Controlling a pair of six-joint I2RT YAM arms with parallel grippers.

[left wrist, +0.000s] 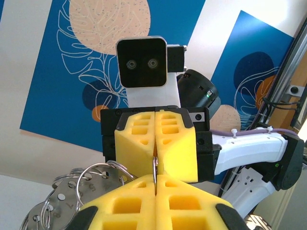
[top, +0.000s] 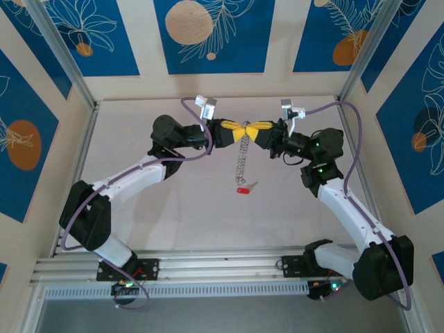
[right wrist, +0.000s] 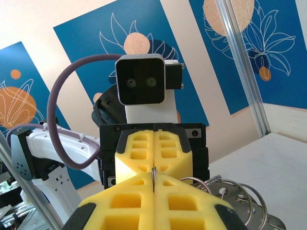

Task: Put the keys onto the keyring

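Observation:
The keyring point(top: 245, 125) is pinched in both my grippers, so my right gripper should open and grab the red key point(top: 243, 190) below while my left gripper pulls the keyring back.
My left gripper point(top: 238, 133) and right gripper point(top: 255, 134) meet tip to tip above the middle of the table. Both are shut on the same thin wire of the keyring point(top: 241, 163), which hangs edge-on below them. In the left wrist view the keyring point(left wrist: 155, 166) is pinched between my left gripper point(left wrist: 156, 181) and the facing right gripper point(left wrist: 156, 143). The right wrist view shows the same wire of the keyring point(right wrist: 154, 172) in my right gripper point(right wrist: 154, 181). One of the keys point(top: 243, 189), red with a pale stem, lies on the table just under the hanging ring.
Silver metal pieces with holes point(left wrist: 57, 208) hang on smaller wire rings beside the fingers, at lower right in the right wrist view point(right wrist: 252, 206). Blue patterned walls and aluminium posts point(top: 66, 66) enclose the table point(top: 173, 201).

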